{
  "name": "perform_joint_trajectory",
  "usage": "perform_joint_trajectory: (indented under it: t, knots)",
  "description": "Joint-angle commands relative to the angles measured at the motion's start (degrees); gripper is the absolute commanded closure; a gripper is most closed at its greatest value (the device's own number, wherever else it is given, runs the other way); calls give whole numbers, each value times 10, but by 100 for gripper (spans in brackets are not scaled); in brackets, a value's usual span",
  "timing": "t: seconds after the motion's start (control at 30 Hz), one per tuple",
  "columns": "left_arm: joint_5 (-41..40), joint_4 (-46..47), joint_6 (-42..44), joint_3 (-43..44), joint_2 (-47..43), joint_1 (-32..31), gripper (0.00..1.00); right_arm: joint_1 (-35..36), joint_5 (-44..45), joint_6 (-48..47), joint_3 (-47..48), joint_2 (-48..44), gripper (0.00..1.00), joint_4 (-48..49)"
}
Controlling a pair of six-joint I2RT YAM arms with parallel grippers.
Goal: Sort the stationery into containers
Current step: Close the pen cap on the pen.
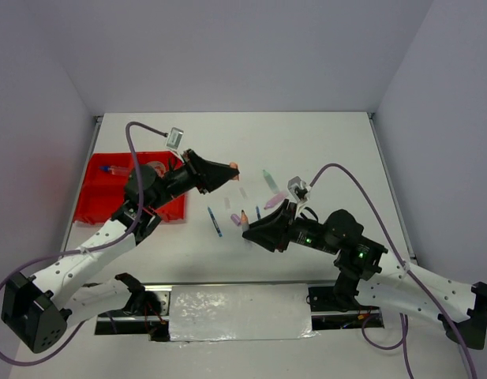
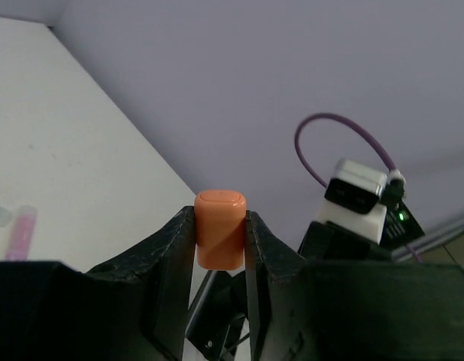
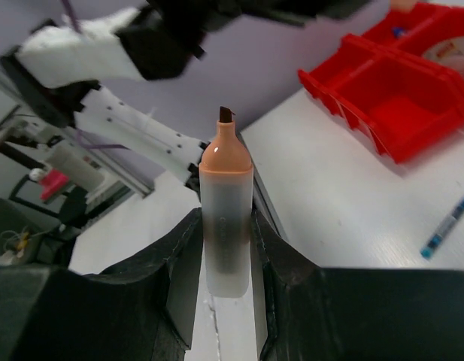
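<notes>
The marker's dark tip (image 1: pixel 244 212) stands exposed and out of line with the orange cap in my left gripper (image 1: pixel 234 170), so I should align them and press the cap on before sorting.
My left gripper (image 1: pixel 232 168) is raised above the table's middle and shut on a short orange marker cap (image 1: pixel 234 166). In the left wrist view the cap (image 2: pixel 219 229) sits upright between the jaws of the left gripper (image 2: pixel 219 239). My right gripper (image 1: pixel 246 220) is shut on an uncapped orange marker (image 1: pixel 244 215). In the right wrist view the marker (image 3: pixel 226 203) stands in the right gripper (image 3: pixel 226 244), dark tip up. The red tray (image 1: pixel 97 201) lies at the left and holds a blue pen (image 1: pixel 109 168) and a tape roll (image 3: pixel 442 51).
Loose on the table between the grippers: a blue pen (image 1: pixel 215 222), a green marker (image 1: pixel 269 179), a pink marker (image 1: pixel 271 200), a purple item (image 1: pixel 235 219) and a short blue pen (image 1: pixel 258 212). The pink marker also shows in the left wrist view (image 2: pixel 22 232).
</notes>
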Motion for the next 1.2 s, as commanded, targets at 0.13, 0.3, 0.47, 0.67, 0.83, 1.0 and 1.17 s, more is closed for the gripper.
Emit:
perform_joint_trajectory:
  t: [0.13,0.3,0.47,0.67,0.83,1.0,1.17]
  knots:
    - [80,259,-61,-68,-60,-43,100,6,-86,35,13,19,100,162]
    - [99,336,-75,-95,-75,-53,100,6,-123,56,4,24,100,211]
    - [106,368,-78,-99,-75,-66,100,8,-131,61,-1,28,100,219]
    - [92,364,-72,-106,-83,-75,100,10,-118,47,15,43,100,194]
    - [78,333,-44,-96,-85,-97,100,11,-110,39,24,59,100,189]
    - [63,285,-10,-90,-94,-123,100,11,-95,30,29,62,100,176]
    - [54,271,12,-90,-102,-132,100,12,-95,26,30,53,100,168]
